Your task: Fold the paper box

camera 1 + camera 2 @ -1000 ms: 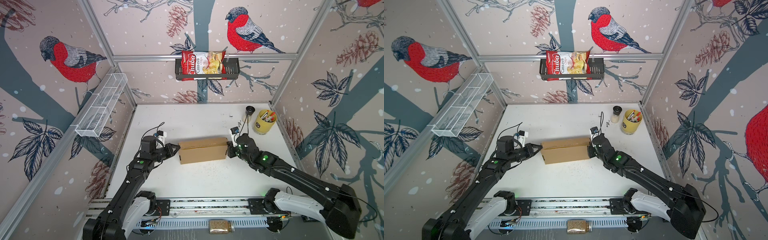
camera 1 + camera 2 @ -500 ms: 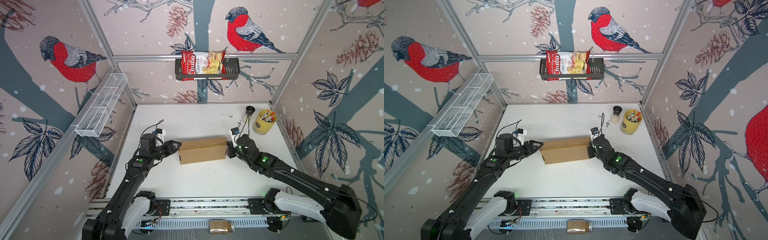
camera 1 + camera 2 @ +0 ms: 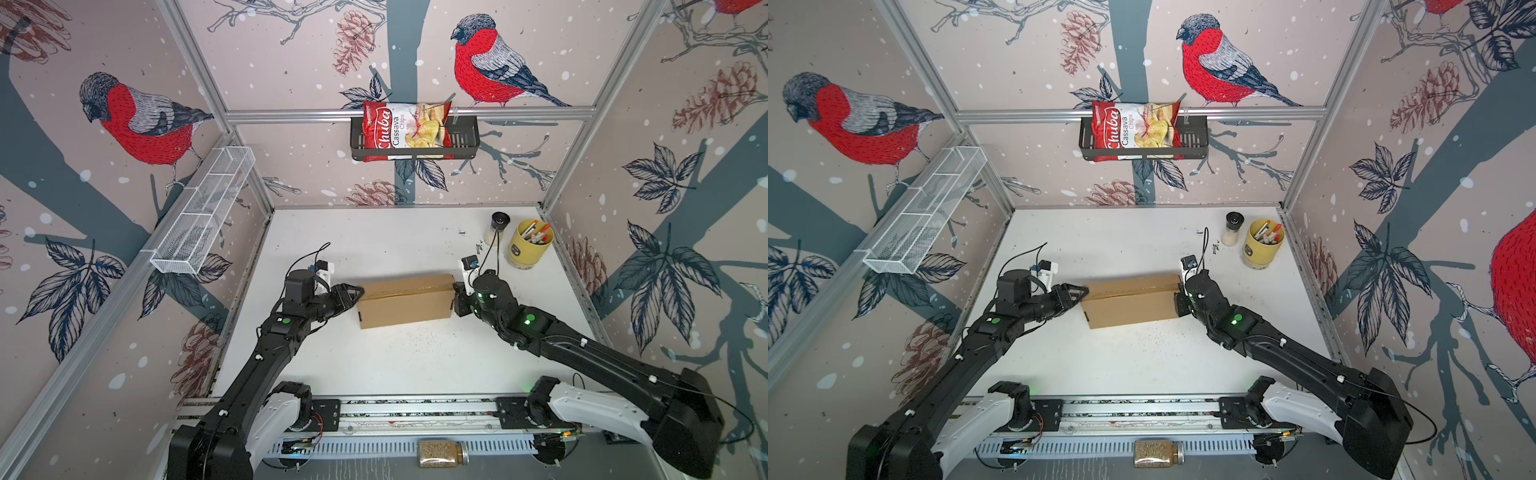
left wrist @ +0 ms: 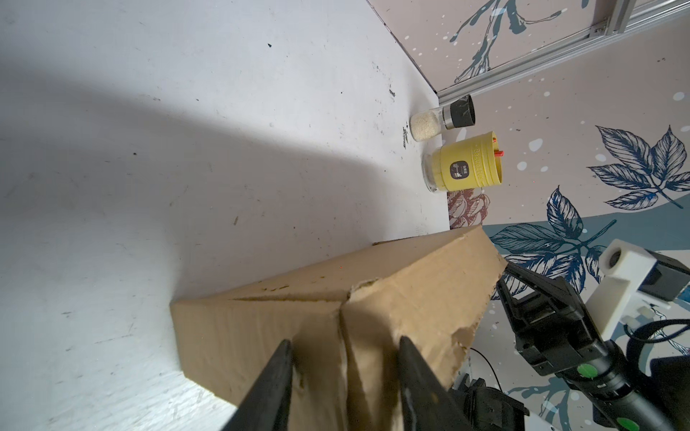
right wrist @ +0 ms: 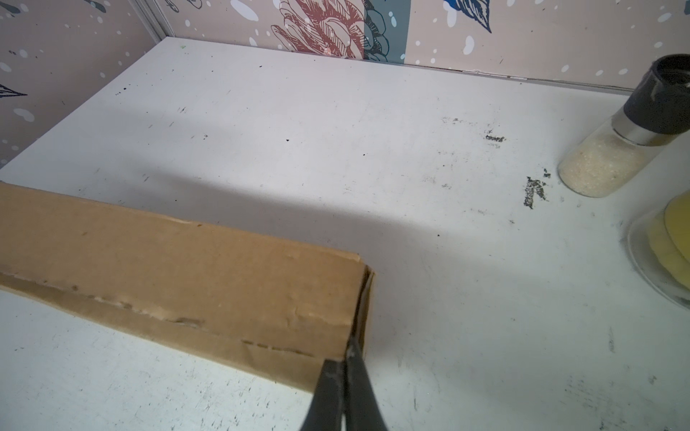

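Note:
Next, my right gripper opens and puts its fingers on both sides of the paper box's end corner [image 5: 365,263] like my left gripper, because my right gripper's closed fingers touch only the end flap's edge [image 5: 364,305].
The paper box [image 3: 405,301] [image 3: 1129,301] lies closed up as a plain brown carton in the middle of the white table. My left gripper [image 3: 358,293] [image 3: 1083,291] is at its left end. In the left wrist view the gripper [image 4: 345,349] is open, its two black fingers [image 4: 280,369] apart and resting against the box's end face [image 4: 373,321], either side of a seam. My right gripper [image 3: 455,293] [image 3: 1177,297] is at the box's right end. In the right wrist view this gripper [image 5: 347,360] is shut, tips touching the edge of the end flap [image 5: 364,298].
A yellow cup of pens [image 3: 530,243] and a salt shaker [image 3: 496,226] stand at the back right. A chips bag [image 3: 405,131] sits in a black basket on the back wall. A white wire shelf [image 3: 203,212] hangs on the left wall. A jar [image 3: 442,453] lies by the front rail.
The left gripper's jaws have come apart and its tips have shifted slightly right onto the box's left end. The box and the right gripper have hardly moved.

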`<state>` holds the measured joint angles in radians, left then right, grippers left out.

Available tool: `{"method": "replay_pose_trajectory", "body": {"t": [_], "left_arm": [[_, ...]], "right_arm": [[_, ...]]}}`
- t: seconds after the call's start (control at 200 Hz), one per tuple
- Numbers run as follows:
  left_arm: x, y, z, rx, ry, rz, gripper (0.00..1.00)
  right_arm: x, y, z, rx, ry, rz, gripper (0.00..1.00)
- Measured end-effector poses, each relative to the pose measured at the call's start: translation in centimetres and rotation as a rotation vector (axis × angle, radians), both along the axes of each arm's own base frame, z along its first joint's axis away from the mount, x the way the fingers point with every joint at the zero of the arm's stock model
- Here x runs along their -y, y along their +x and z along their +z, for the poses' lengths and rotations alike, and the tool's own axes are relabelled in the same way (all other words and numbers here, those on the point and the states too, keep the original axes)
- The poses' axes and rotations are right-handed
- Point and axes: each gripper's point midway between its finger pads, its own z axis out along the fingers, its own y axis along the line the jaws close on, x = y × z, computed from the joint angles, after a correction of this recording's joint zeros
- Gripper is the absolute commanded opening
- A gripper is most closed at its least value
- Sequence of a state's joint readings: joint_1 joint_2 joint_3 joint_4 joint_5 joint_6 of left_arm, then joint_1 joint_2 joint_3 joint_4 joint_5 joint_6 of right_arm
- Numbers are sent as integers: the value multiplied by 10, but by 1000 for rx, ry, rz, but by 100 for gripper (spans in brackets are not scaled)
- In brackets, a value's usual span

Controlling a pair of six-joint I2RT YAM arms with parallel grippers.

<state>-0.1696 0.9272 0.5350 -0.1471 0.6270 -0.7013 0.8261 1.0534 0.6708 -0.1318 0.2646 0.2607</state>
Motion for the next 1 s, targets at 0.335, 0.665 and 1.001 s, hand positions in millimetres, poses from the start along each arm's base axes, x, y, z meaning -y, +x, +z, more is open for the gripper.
{"method": "replay_pose_trajectory", "body": {"t": [0.335, 0.665, 1.001], "left_arm": [[-1, 3, 0, 27, 11, 1, 32], [0, 4, -1, 36, 13, -12, 32], [1, 4, -1, 37, 13, -14, 32]], "right_arm": [[7, 0, 1, 3, -13, -20, 44], [-1, -24, 7, -151, 140, 145, 62], [30, -1, 38, -301, 458, 37, 57]]}}
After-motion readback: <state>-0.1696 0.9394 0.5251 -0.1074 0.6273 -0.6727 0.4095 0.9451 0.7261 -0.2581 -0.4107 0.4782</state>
